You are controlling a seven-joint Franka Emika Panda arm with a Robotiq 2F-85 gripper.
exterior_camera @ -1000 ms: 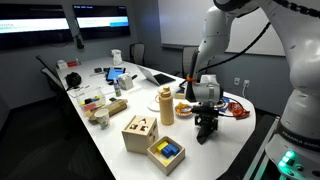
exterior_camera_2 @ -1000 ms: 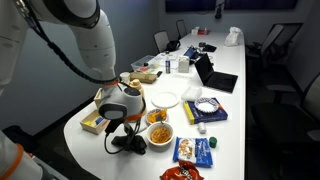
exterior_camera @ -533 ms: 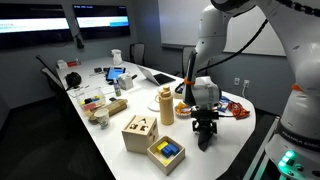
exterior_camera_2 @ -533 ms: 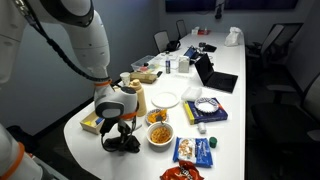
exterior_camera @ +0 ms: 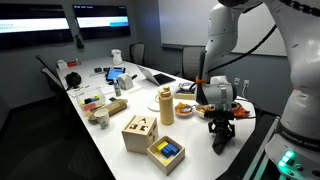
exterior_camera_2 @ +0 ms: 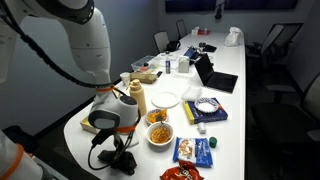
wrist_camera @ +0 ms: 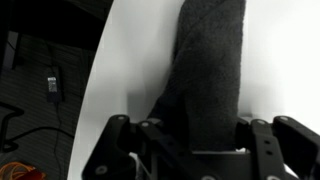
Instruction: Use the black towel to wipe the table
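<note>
Next, I sweep the black towel back across the white table [exterior_camera: 192, 139] toward the tan bottle with my gripper, because the towel is close to the table's edge [wrist_camera: 97, 90].
The black towel [exterior_camera: 221, 142] [exterior_camera_2: 121, 164] hangs from my gripper [exterior_camera: 221, 130] [exterior_camera_2: 113, 155] and touches the white table [exterior_camera: 195, 152] [exterior_camera_2: 226, 60] near its rounded end. Looking through the wrist view, the towel [wrist_camera: 210, 60] stretches away from the jaws as a dark strip lying on the table top [wrist_camera: 130, 60]. My gripper [wrist_camera: 195, 138] is shut on the towel's near end, with a finger on each side of the cloth. The table's edge runs just left of the towel in the wrist view.
A wooden box [exterior_camera: 140, 132], an open wooden box of blue and yellow blocks [exterior_camera: 166, 151] and a tan bottle [exterior_camera: 166, 104] stand beside the gripper. A bowl of food [exterior_camera_2: 158, 133], a white plate [exterior_camera_2: 166, 98] and snack bags [exterior_camera_2: 195, 150] lie close by. Dark floor [wrist_camera: 40, 90] lies past the table edge.
My gripper has dragged the towel across the table top toward the rounded end and its edge. Its grip on the cloth has stayed the same.
</note>
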